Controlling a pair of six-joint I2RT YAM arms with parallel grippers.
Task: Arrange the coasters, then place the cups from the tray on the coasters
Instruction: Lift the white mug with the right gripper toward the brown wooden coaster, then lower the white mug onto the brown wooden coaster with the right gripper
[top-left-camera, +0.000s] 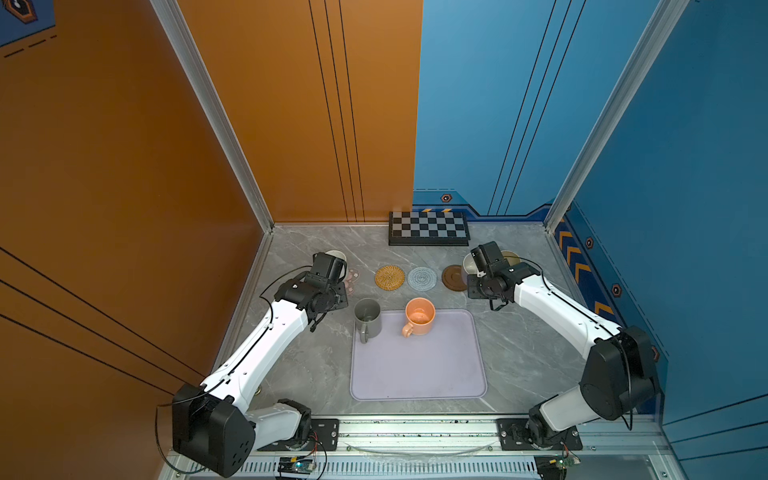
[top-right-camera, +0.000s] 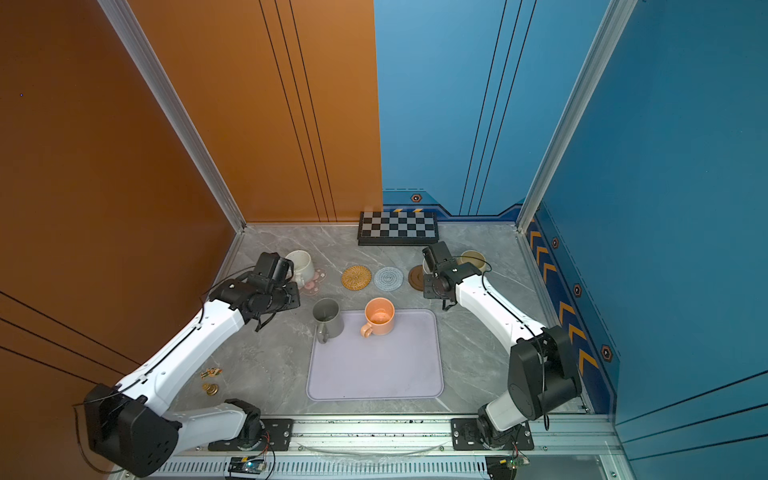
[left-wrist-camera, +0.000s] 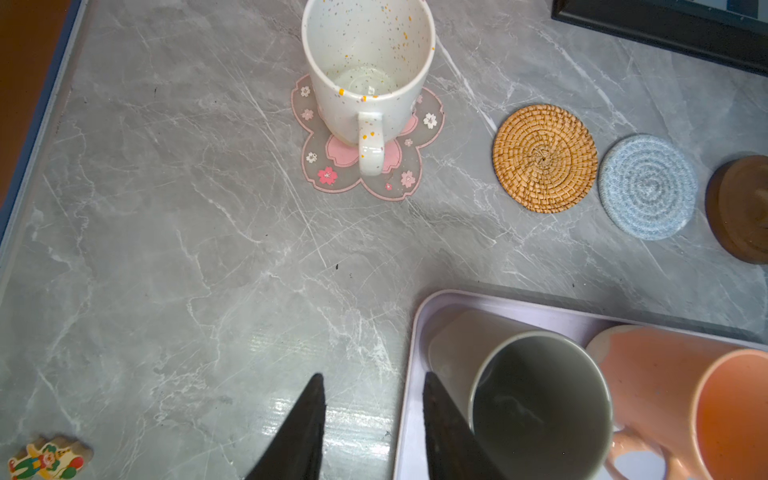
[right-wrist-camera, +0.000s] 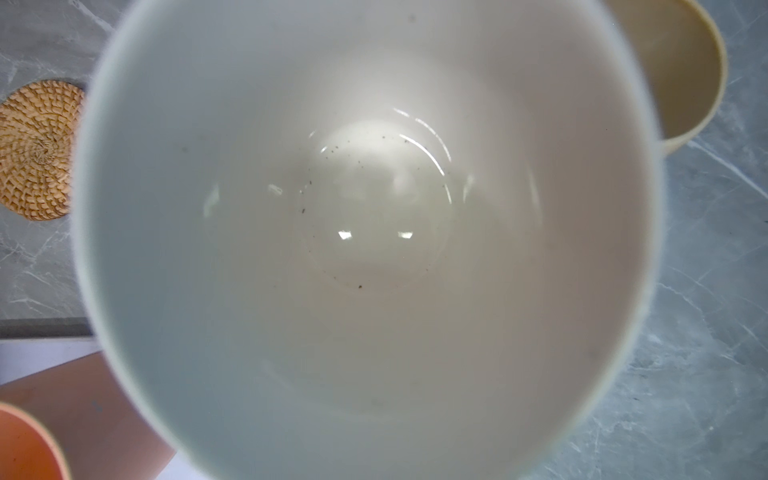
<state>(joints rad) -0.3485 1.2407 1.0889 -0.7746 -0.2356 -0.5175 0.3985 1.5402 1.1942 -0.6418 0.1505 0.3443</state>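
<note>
I should keep moving the lavender cup (top-left-camera: 470, 263) over and down with my right gripper until the cup's bottom rests there, as it hangs upright beside the empty brown coaster (top-left-camera: 453, 278).
A speckled white cup (left-wrist-camera: 365, 62) stands on a clear flower-shaped coaster (left-wrist-camera: 332, 166) at the far left. To its right lie the rattan coaster (top-left-camera: 390, 277), the grey-blue coaster (top-left-camera: 422, 278) and the brown wooden coaster (top-left-camera: 453, 278). The tall grey cup (top-left-camera: 368, 318) and the orange cup (top-left-camera: 420, 316) stand at the far edge of the lavender tray (top-left-camera: 417, 370). My left gripper (left-wrist-camera: 374, 386) is open and empty, raised beside the tray's left rim near the grey cup. The lavender cup's cream inside (right-wrist-camera: 374, 228) fills the right wrist view; my right gripper (top-left-camera: 478, 268) holds it by the brown coaster, fingers hidden. A beige-yellow cup (top-left-camera: 510, 257) stands just behind.
A folded checkerboard (top-left-camera: 429, 228) lies against the back wall. A small colourful figure (left-wrist-camera: 45, 459) and a gold piece (top-right-camera: 210, 388) lie on the table near the left arm. Walls close in the table on the left, back and right.
</note>
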